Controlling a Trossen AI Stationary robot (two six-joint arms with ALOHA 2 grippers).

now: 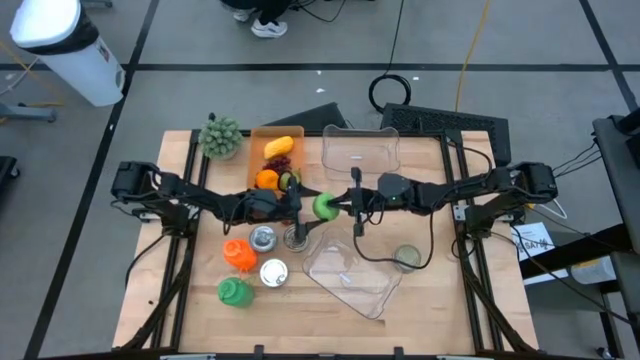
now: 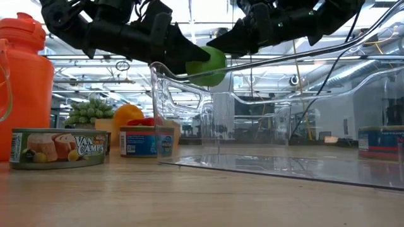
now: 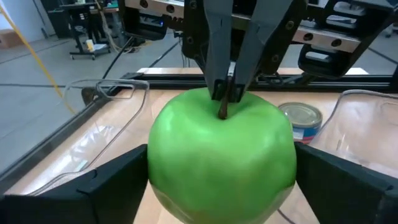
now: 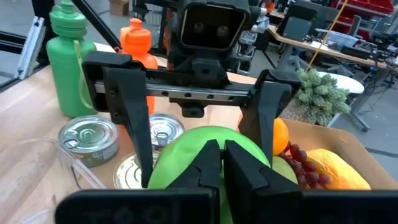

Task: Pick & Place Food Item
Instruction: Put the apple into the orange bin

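The box of fruit (image 1: 276, 157) is on my left gripper's side, so next my right gripper opens at the green apple's stem (image 3: 222, 111) before my left gripper takes the apple over there.
A green apple (image 1: 325, 206) hangs in the air over the middle of the table, between my two grippers. My right gripper (image 3: 227, 93) reaches it from the table's right and is shut at the apple's top. My left gripper (image 4: 202, 134) comes from the table's left, with one finger on each side of the apple (image 3: 221, 155). In the low view the apple (image 2: 208, 65) hangs well above the tabletop, over the rim of a clear plastic container (image 2: 189, 88). My left gripper has the apple between its two fingers, one finger (image 3: 112, 180) against each side (image 3: 155, 155). The fingers come nearly level from the table's left. The apple is clear of the table, stem up. My right gripper pinches the apple's brown stem (image 3: 222, 111) between its two fingertips. The fingers come level from the table's right, above the apple's top. The apple hangs below them, clear of the table.
An orange bin of fruit (image 1: 275, 160) and a clear tray (image 1: 360, 150) stand at the far side, a plant (image 1: 220, 135) beside them. Nearer lie a clear container (image 1: 350, 275), cans (image 1: 263, 238), an orange bottle (image 1: 238, 253) and a green bottle (image 1: 235, 292).
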